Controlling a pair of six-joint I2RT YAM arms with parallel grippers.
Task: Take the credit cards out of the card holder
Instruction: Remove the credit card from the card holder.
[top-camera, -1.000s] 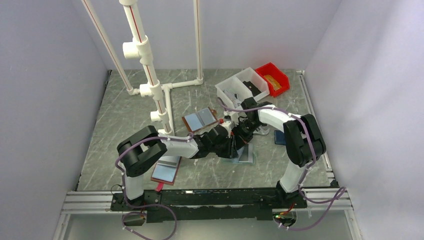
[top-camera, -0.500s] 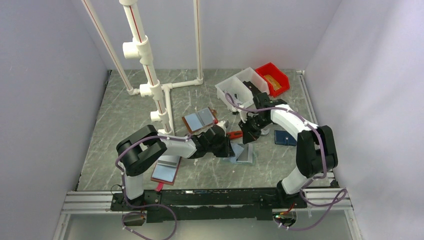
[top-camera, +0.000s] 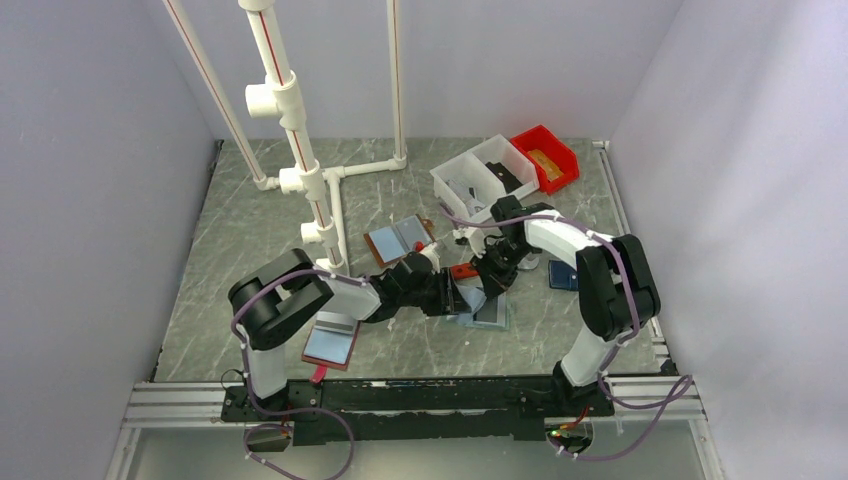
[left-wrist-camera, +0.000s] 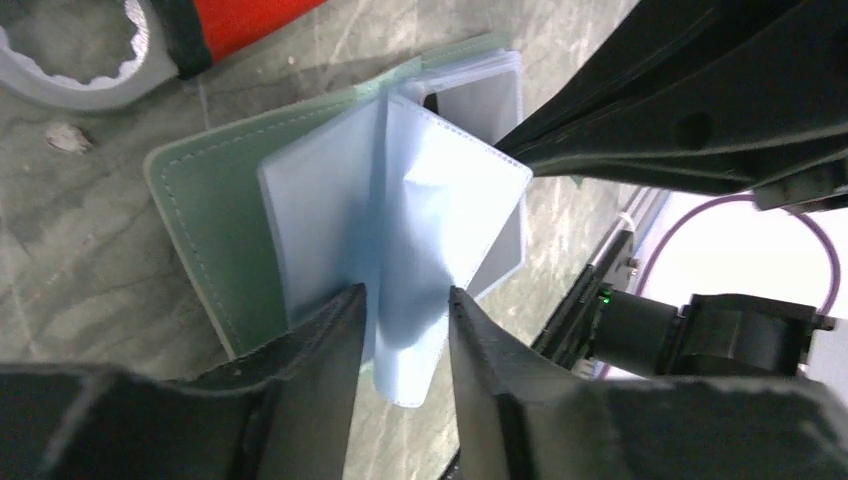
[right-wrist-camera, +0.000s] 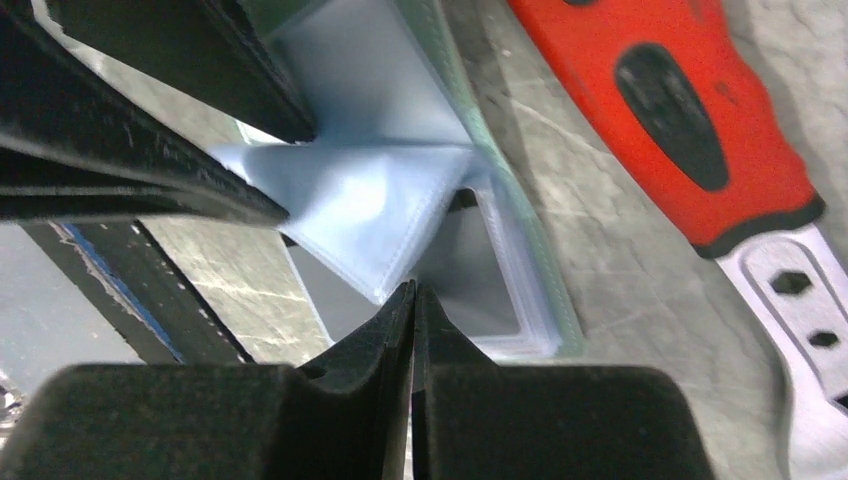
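My left gripper should pinch the card's black edge (left-wrist-camera: 430, 103) only after I lay the raised sleeve (left-wrist-camera: 450, 190) aside, because that sleeve covers most of the edge.
The card holder (top-camera: 486, 310) lies open on the table, mint-green cover (left-wrist-camera: 215, 215) down, with pale blue sleeves (right-wrist-camera: 370, 205) lifted off it. My left gripper (left-wrist-camera: 407, 295) is open, and one raised sleeve hangs loosely between its fingers. From the far side my right gripper (right-wrist-camera: 413, 288) is shut, its tips at the edge of the same raised sleeve. In the top view the left gripper (top-camera: 455, 297) and the right gripper (top-camera: 490, 286) meet over the holder. A dark grey rectangle (left-wrist-camera: 480, 95) shows inside a flat sleeve. I cannot tell whether it is one of the credit cards.
A red-handled wrench (top-camera: 465, 270) lies just behind the holder. A brown-edged folder (top-camera: 400, 240) is at the back left and a maroon-edged folder (top-camera: 332, 342) near the left arm. White bins (top-camera: 480, 175), a red bin (top-camera: 545, 157), a PVC pipe frame (top-camera: 300, 170) and a dark blue flat thing (top-camera: 562, 275) stand around.
The right arm's elbow swung out to the right and came back, with its gripper staying at the holder. The left gripper has drawn back slightly to the left.
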